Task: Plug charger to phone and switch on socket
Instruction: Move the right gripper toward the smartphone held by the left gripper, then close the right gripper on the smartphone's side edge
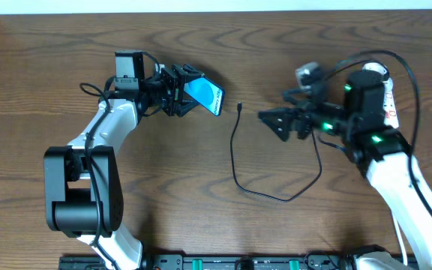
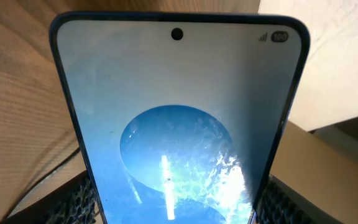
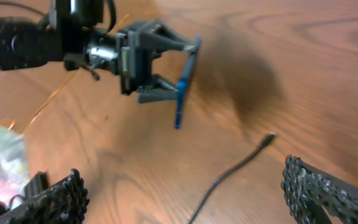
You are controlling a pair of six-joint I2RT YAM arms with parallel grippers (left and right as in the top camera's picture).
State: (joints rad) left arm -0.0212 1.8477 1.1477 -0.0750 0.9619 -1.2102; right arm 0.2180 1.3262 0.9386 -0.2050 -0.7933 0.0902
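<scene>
My right gripper should keep moving toward the phone until its open fingers close across the phone's loose end (image 1: 218, 103), which stands edge-on in front of them.
The phone (image 1: 207, 96) with its bright blue screen is held tilted above the table, left of centre, and my left gripper (image 1: 186, 95) is shut on its edges. In the left wrist view the phone's screen (image 2: 179, 124) fills the frame between the two fingers (image 2: 79, 202). The charger's thin black cable (image 1: 265, 196) loops over the table, its connector tip (image 1: 240, 107) lying just right of the phone. My right gripper (image 1: 274, 120) hovers open to the right of the tip, which shows ahead of it (image 3: 269, 138). The white socket (image 1: 387, 101) lies at far right, partly hidden under the right arm.
The table's far edge (image 1: 216, 10) runs along the top of the overhead view. A black rail (image 1: 238, 262) lines the near edge. The left arm's base (image 1: 77, 195) stands at front left. The right arm (image 1: 411, 187) crosses the front right.
</scene>
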